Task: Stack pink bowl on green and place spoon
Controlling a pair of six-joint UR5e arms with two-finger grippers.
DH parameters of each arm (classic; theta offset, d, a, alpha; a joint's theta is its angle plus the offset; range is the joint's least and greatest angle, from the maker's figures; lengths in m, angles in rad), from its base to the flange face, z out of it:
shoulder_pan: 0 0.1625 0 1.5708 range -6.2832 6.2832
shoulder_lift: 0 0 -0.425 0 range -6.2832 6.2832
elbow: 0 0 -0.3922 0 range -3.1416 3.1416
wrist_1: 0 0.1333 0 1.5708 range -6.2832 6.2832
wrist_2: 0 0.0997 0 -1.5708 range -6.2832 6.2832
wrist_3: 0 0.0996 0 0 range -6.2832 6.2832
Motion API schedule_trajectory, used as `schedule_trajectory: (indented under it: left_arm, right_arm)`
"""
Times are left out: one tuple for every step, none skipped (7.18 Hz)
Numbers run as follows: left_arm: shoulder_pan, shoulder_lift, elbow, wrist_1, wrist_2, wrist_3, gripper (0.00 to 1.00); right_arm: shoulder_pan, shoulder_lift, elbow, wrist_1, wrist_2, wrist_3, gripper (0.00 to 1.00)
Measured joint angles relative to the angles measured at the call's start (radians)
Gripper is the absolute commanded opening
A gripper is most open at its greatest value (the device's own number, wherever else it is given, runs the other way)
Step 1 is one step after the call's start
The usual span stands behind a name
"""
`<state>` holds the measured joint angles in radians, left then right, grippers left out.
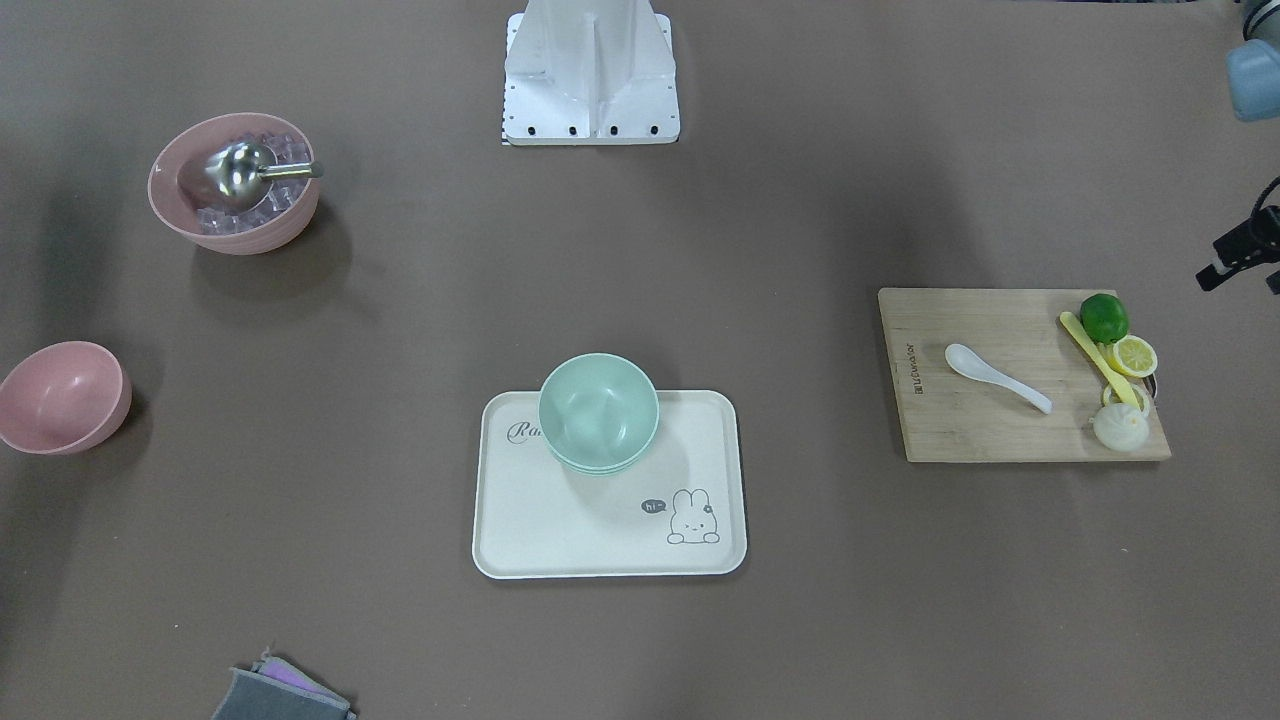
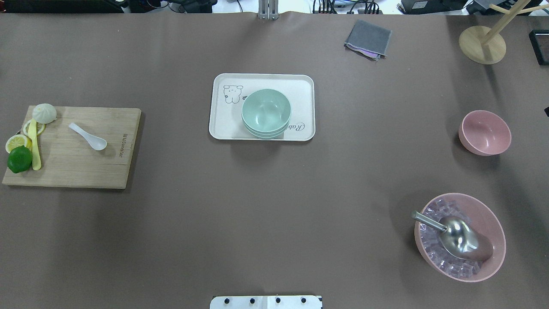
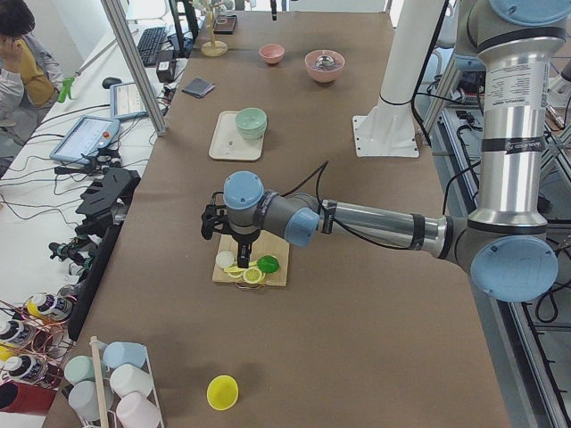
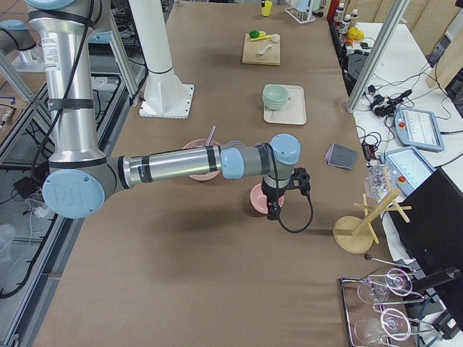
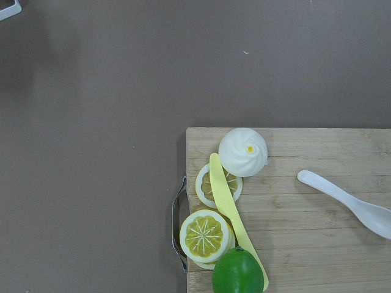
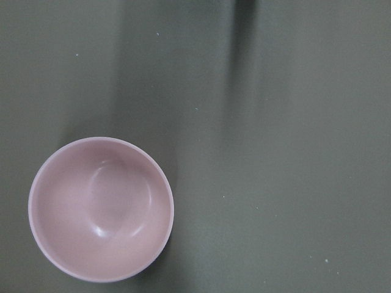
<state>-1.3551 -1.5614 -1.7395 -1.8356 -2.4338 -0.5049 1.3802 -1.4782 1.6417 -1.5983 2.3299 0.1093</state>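
My gripper is about to stack the empty pink bowl (image 1: 65, 398), which should sink in almost to its rim, because the green bowls nest with their rims close together (image 1: 606, 466).
An empty pink bowl (image 2: 485, 132) stands on the table at my right, and fills the lower left of the right wrist view (image 6: 101, 209). Stacked green bowls (image 2: 266, 113) sit on a white tray (image 2: 223, 124) at mid-table. A white spoon (image 2: 88, 136) lies on a wooden cutting board (image 2: 64, 171) at my left and also shows in the left wrist view (image 5: 348, 201). My left gripper (image 3: 239, 259) hangs above the board's outer end. My right gripper (image 4: 273, 212) hangs beside the pink bowl (image 4: 259, 196). Both are open.
A large pink bowl (image 2: 460, 237) holds ice cubes and a metal scoop. A lime (image 2: 19, 159), lemon slices, a white bun (image 2: 44, 113) and a yellow knife lie on the board. A grey cloth (image 2: 368, 38) and a wooden stand (image 2: 482, 43) are at the far side.
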Motion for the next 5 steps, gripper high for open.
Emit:
schedule_trajectory:
  left_arm:
    - [0.042,-0.025,0.001,-0.004,0.003,-0.094,0.97]
    - [0.09,-0.057,0.005,-0.005,0.018,-0.188,0.97]
    - [0.144,-0.095,0.012,-0.005,0.054,-0.297,0.97]
    - [0.191,-0.129,0.018,-0.005,0.09,-0.392,0.97]
    - [0.222,-0.151,0.024,-0.005,0.107,-0.454,0.92]
  right_arm:
    - [-0.028,0.026,-0.056,0.067,0.001,0.065,0.98]
    - [-0.065,0.038,-0.115,0.183,0.0,0.16,0.97]
    - [-0.103,0.043,-0.174,0.308,-0.001,0.261,0.92]
    - [-0.133,0.044,-0.22,0.395,0.0,0.331,0.88]
    - [-0.149,0.041,-0.248,0.438,0.001,0.361,0.84]
